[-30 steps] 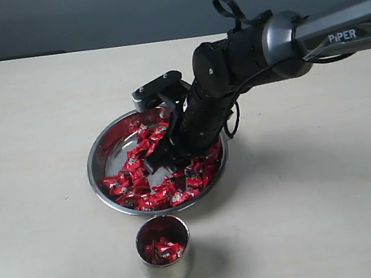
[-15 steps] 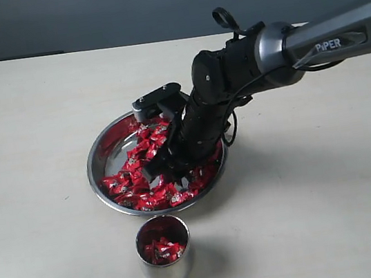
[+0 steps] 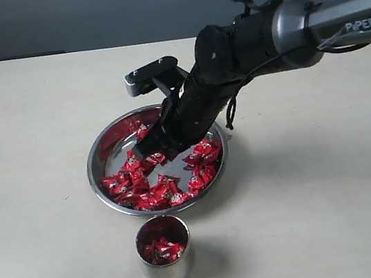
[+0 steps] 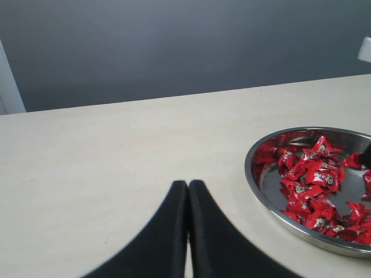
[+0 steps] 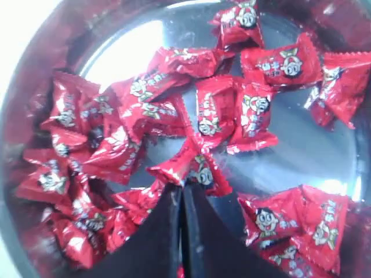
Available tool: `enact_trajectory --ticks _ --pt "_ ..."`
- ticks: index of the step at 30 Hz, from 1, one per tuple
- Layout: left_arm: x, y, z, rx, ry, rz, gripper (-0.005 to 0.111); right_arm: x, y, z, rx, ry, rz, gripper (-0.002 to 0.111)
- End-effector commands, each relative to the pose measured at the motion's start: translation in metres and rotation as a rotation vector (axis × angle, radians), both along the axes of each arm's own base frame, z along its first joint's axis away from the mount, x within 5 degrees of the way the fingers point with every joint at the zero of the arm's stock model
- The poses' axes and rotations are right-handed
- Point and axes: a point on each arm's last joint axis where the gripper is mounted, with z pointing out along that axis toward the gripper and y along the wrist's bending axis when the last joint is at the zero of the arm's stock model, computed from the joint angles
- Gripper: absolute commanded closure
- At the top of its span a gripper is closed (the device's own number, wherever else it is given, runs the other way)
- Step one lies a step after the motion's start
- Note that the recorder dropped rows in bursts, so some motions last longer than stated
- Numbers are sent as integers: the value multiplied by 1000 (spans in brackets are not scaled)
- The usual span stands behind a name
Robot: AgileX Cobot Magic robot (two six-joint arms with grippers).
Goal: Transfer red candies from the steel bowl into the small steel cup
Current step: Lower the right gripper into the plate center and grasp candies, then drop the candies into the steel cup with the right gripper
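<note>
A single red candy (image 5: 196, 167) hangs by its wrapper above the heap, so the robot's right gripper should keep going to the small steel cup's opening (image 3: 162, 236) and let go there.
The steel bowl (image 3: 93, 171) sits mid-table holding many red candies (image 3: 153, 194). My right gripper (image 3: 150, 155) hangs just above the heap, reaching in from the right. Its fingers (image 5: 200, 231) are shut on one red candy (image 5: 194, 167) by the wrapper, with the rest of the candies (image 5: 104, 136) and bare bowl floor (image 5: 301, 145) beneath. The small steel cup (image 3: 166, 272) stands in front of the bowl with a few red candies inside it. My left gripper (image 4: 187, 185) is shut and empty over bare table, beside the bowl (image 4: 253, 180); the exterior view does not show it.
The pale table (image 3: 29, 120) stretches around bowl and cup. A dark wall (image 3: 117, 9) runs behind the table's far edge. The right arm (image 3: 255, 44) spans above the bowl's right side.
The right gripper dipped into the candy heap, then rose and drew back toward the bowl's far side with one candy pinched. Candies in the bowl shifted. Cup unchanged.
</note>
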Motion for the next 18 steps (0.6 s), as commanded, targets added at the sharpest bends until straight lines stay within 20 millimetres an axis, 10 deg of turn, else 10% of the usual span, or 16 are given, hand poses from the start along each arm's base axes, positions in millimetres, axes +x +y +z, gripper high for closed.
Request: enact_trajectory --ticks 1,9,18 --pt "0 0 -1 -6 -3 -1 106 -16 -6 34 5 42 49 109" --pt "0 0 -1 -6 -3 -1 106 -62 5 78 8 54 221 109" --pt "0 0 -1 -6 -3 -1 106 -106 21 79 -74 172 394 109"
